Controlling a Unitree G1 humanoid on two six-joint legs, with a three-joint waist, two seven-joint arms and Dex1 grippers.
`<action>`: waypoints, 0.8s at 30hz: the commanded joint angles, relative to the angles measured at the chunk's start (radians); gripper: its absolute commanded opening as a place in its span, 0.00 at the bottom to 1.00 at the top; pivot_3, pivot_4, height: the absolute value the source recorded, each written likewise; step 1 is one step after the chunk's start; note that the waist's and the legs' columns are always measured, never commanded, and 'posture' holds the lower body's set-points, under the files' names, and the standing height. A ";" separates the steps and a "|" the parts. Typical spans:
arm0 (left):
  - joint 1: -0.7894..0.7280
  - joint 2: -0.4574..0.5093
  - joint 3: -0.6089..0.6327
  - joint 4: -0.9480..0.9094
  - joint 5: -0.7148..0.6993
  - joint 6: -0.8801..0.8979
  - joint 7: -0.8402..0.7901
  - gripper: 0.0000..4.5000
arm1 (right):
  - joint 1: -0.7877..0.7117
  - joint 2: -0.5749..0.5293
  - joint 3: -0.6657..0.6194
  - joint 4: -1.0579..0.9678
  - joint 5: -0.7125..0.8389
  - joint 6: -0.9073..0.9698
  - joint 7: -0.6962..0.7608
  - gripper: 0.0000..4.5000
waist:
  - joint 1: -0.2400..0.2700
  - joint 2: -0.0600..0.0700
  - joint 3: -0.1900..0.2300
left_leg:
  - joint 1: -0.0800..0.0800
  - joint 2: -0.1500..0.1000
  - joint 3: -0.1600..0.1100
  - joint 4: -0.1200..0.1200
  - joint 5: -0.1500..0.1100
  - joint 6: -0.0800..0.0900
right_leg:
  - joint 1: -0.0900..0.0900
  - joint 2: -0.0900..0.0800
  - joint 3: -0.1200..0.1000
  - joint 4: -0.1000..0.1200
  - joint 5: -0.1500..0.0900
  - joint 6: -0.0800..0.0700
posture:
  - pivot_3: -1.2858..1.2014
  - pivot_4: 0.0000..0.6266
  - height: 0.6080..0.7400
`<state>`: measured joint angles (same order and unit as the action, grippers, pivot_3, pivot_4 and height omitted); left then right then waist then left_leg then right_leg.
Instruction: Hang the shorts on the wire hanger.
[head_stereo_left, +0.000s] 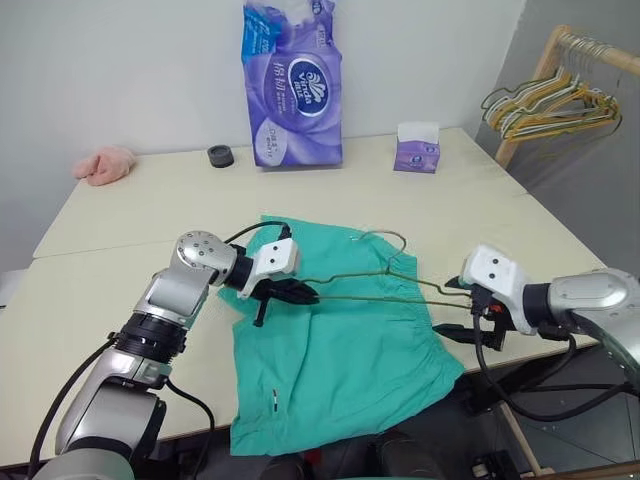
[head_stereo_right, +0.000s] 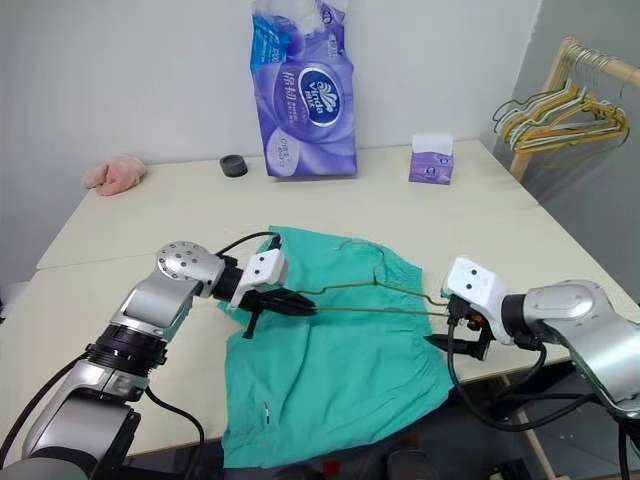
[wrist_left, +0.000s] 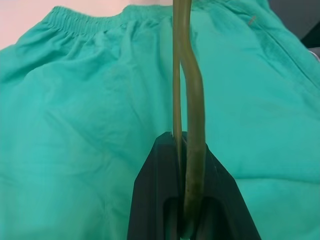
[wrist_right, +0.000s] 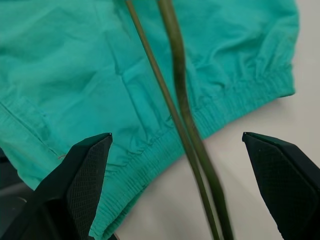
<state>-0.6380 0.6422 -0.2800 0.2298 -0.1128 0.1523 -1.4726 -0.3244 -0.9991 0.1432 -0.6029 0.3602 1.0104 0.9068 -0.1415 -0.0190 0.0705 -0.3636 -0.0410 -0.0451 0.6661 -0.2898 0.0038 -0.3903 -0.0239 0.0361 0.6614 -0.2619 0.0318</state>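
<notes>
I see fine pleats (wrist_right: 150, 163) gathering the shorts' waistband, so I expect the waistband (head_stereo_left: 430, 326) to open wide and stretch around the hanger when I push the hanger inside.
The teal-green shorts (head_stereo_left: 340, 360) lie spread on the table, and their near end droops over the front edge. The olive-gold wire hanger (head_stereo_left: 380, 299) is held just above them, with its hook (head_stereo_left: 388, 240) toward the far side. My left gripper (head_stereo_left: 300, 293) is shut on the hanger's left corner. In the left wrist view both wires (wrist_left: 192, 90) run out from between the black fingers (wrist_left: 160, 190). My right gripper (head_stereo_left: 455, 308) stands open at the hanger's right corner. There the wires (wrist_right: 175, 60) pass between its spread fingers (wrist_right: 85, 170) untouched, over the waistband (wrist_right: 235, 100).
At the back of the table (head_stereo_left: 150, 230) stand a purple tissue pack (head_stereo_left: 292, 85), a small tissue box (head_stereo_left: 417, 147) and a black round object (head_stereo_left: 220, 156). A pink cloth (head_stereo_left: 104, 164) lies at the far left. A wooden rack with bunched hangers (head_stereo_left: 555, 100) stands at the far right.
</notes>
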 joint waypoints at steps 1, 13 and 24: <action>-0.006 0.009 -0.007 -0.044 -0.002 -0.001 -0.001 0.00 | -0.046 -0.012 0.031 0.005 -0.017 0.002 -0.006 0.99 | 0.000 0.000 0.000 | 0.000 0.000 0.000 0.000 0.000 0.000 | 0.000 0.000 0.000 0.000 0.000 0.000 | 0.42 0.05 1.00; 0.017 0.016 -0.027 -0.064 0.008 -0.009 -0.001 0.00 | -0.086 -0.022 0.095 0.005 -0.015 0.029 0.012 0.15 | 0.000 0.000 0.000 | 0.000 0.000 0.000 0.000 0.000 0.000 | 0.000 0.000 0.000 0.000 0.000 0.000 | 0.42 0.05 1.00; 0.017 -0.018 -0.010 -0.070 -0.042 0.039 0.007 0.24 | -0.077 -0.024 0.086 -0.016 -0.008 0.038 0.013 0.00 | 0.000 0.000 0.000 | 0.000 0.000 0.000 0.000 0.000 0.000 | 0.000 0.000 0.000 0.000 0.000 0.000 | 0.42 0.05 1.00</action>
<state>-0.6140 0.6294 -0.3077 0.1977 -0.1211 0.1900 -1.4629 -0.3841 -1.0131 0.2692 -0.6066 0.3513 1.0478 0.9316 -0.1412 -0.0188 0.0702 -0.3639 -0.0411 -0.0454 0.6664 -0.2898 0.0038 -0.3903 -0.0241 0.0356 0.6613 -0.2620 0.0319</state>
